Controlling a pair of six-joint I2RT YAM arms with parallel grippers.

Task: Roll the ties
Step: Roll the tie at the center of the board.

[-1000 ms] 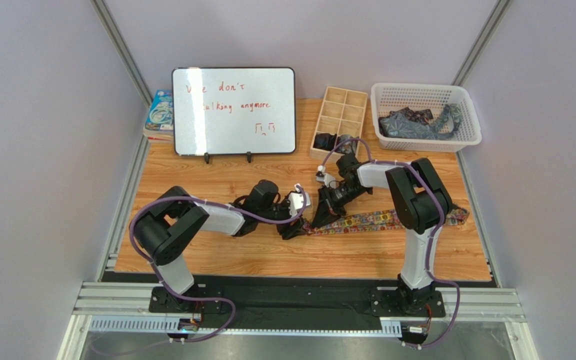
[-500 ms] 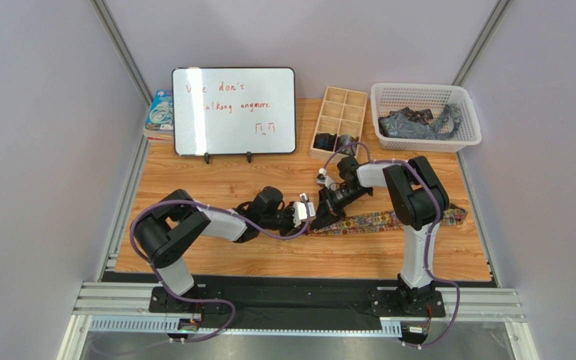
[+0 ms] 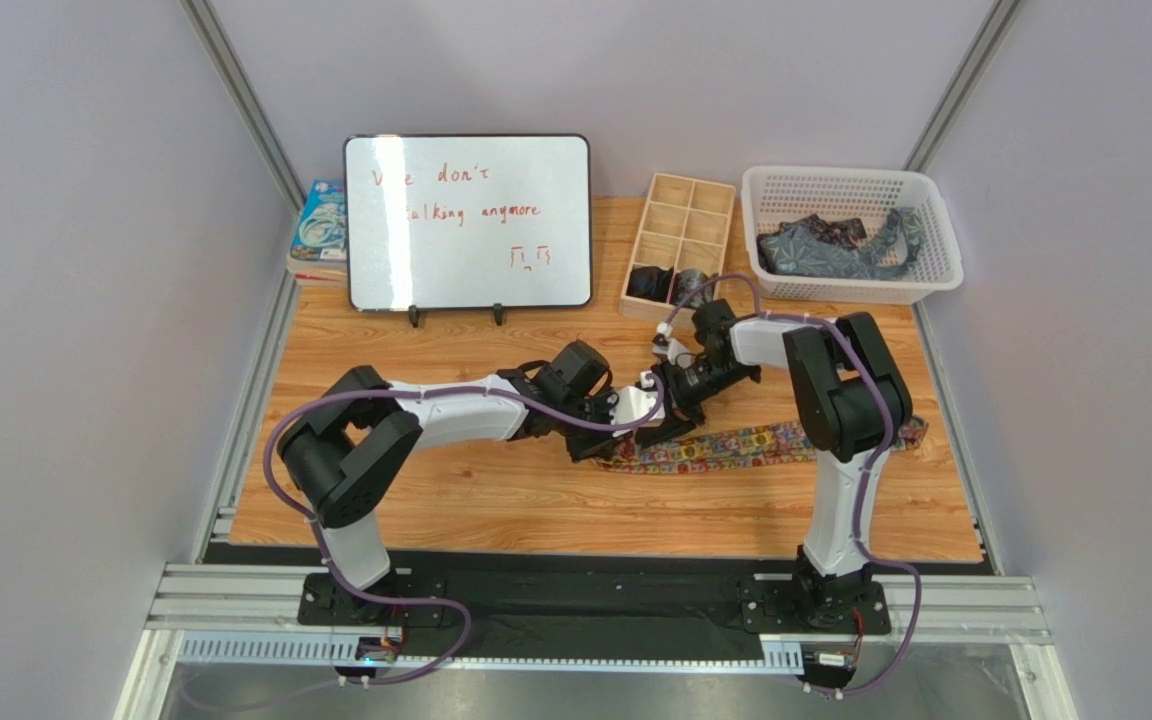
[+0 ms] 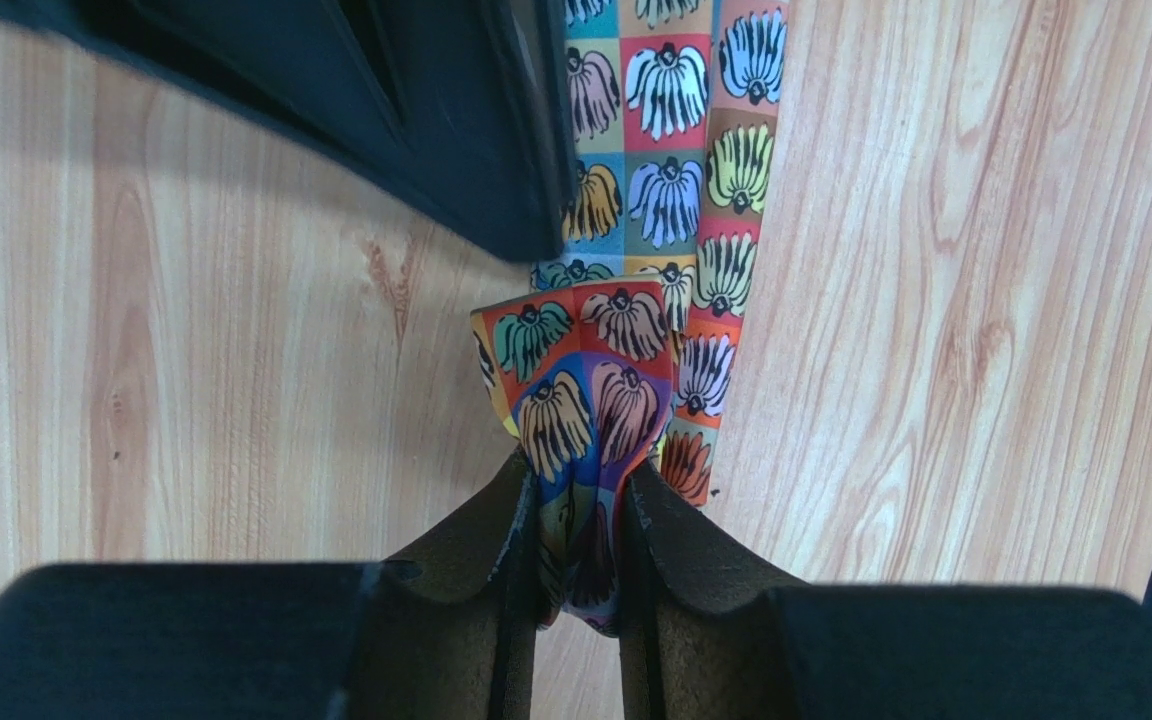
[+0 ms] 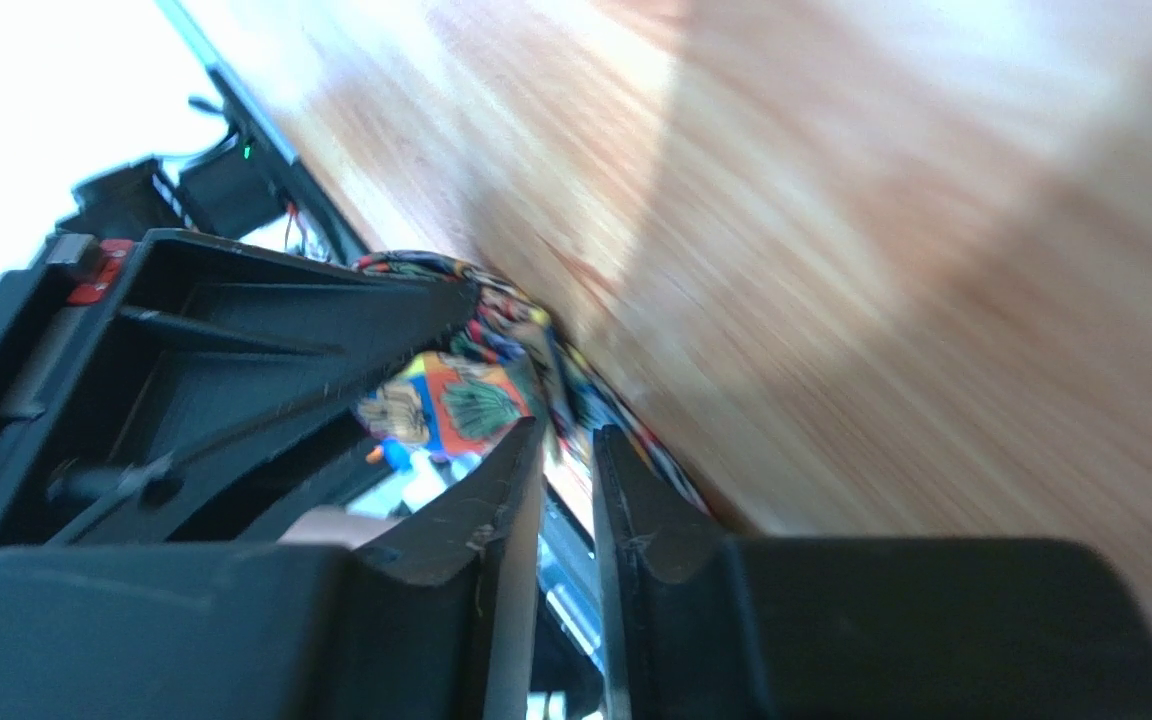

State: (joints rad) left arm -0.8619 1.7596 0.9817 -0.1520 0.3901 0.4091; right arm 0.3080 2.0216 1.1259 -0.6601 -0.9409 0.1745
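Note:
The tie's folded tip (image 4: 579,327) sits loose past my left gripper's fingers, so my right gripper should pin the tip before my left gripper opens and regrips the tie's fold.
The multicoloured floral tie (image 3: 755,441) lies flat across the table's right half, running under my right arm. My left gripper (image 3: 639,414) is shut on the tie's folded left end (image 4: 585,393), with fabric pinched between its fingers (image 4: 465,540); the strip (image 4: 672,135) runs away beyond. My right gripper (image 3: 675,393) hangs just to the right of the left one, and its black body (image 4: 432,105) shows in the left wrist view. Its fingertips (image 5: 515,458) are almost together above the tie's fold (image 5: 462,402), with nothing seen between them. Dark ties (image 3: 826,248) lie in the white basket (image 3: 778,183).
A wooden divided box (image 3: 683,210) at the back middle holds dark rolled ties (image 3: 651,281) in its near cells. A whiteboard (image 3: 468,222) stands at the back left with a book (image 3: 321,225) beside it. Grey walls close in both sides.
My left gripper has closed on the tie's left end. My right gripper has drawn back a little to the right.

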